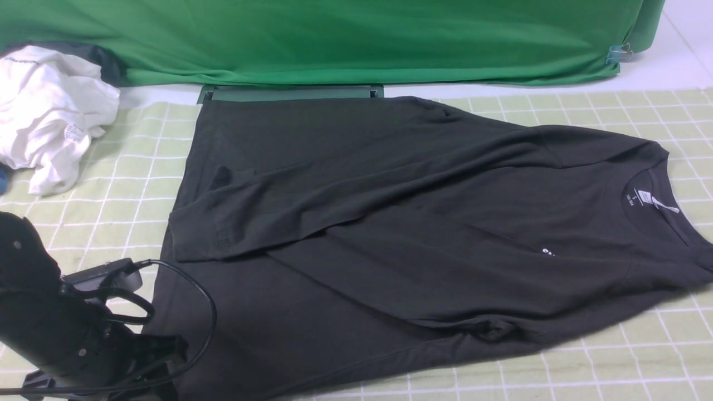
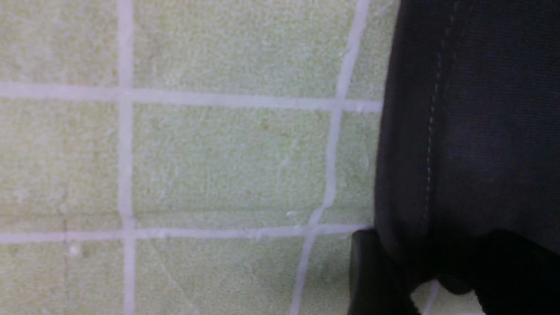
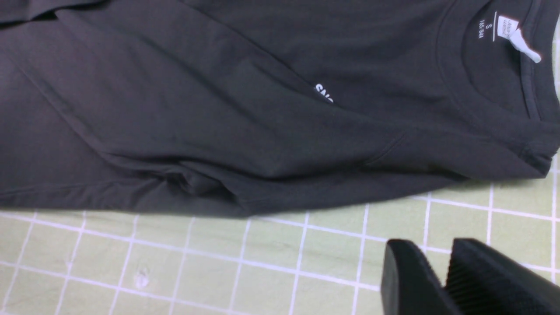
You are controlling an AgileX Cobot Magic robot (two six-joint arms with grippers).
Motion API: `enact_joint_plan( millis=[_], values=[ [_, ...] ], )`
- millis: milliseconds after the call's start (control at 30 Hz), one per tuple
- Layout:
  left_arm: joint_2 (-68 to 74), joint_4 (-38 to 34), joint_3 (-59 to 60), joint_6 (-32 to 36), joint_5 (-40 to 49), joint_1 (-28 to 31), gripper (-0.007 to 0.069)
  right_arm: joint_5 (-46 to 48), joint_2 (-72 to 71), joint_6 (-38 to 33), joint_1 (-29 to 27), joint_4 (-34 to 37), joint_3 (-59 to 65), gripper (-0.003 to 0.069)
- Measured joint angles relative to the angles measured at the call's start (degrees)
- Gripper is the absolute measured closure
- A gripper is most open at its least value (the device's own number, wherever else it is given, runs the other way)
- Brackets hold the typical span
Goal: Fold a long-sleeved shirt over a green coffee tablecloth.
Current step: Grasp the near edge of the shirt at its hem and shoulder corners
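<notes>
I see the collar end [image 1: 658,217] reaching limp past the bunched near edge [image 1: 494,328]. I expect the collar end to drag along in a slanting crease when I fold the shirt over.
The long-sleeved shirt [image 1: 390,223] lies flat on the green coffee tablecloth [image 1: 111,184], collar and white neck label to the right, both sleeves folded in over the body. My left gripper [image 1: 161,362] is low at the shirt's near left hem corner. In the left wrist view the stitched hem [image 2: 472,131] runs between the fingers of the left gripper [image 2: 437,245], which stand apart with tablecloth [image 2: 218,162] showing between them. The right gripper [image 3: 433,249] hovers over bare tablecloth [image 3: 262,262] beside the shirt's shoulder [image 3: 218,109], narrowly open and empty; the front view does not show it.
A crumpled white garment [image 1: 50,117] lies at the far left. Plain deep-green fabric [image 1: 334,39] hangs along the back, held by a clip [image 1: 618,54], with a dark green strip [image 1: 289,92] below it. A black cable [image 1: 209,312] loops over the shirt's hem.
</notes>
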Motion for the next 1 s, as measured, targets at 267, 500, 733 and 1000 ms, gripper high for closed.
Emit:
enact_joint_plan(
  millis=[267,500,733,1000],
  values=[
    [-0.4,1.1,-0.8,0.6,0.5,0.0,0.0585,4.0,2.3,-3.7,8.0,1.9,0.9,0.047],
    [-6.5,7.0,-3.3,-3.5,1.5,0.0,0.0592,-2.7,13.9,-5.4,28.9,-4.2,5.0,0.0294],
    [-7.9,8.1,-2.2,-4.6,2.1,0.0,0.0592,-11.3,31.3,-2.2,39.5,-12.8,2.6,0.0279],
    [-7.9,8.0,-1.8,-5.0,2.1,0.0,0.0592,-11.3,45.8,-1.5,40.4,-19.2,-7.9,0.0279]
  ],
)
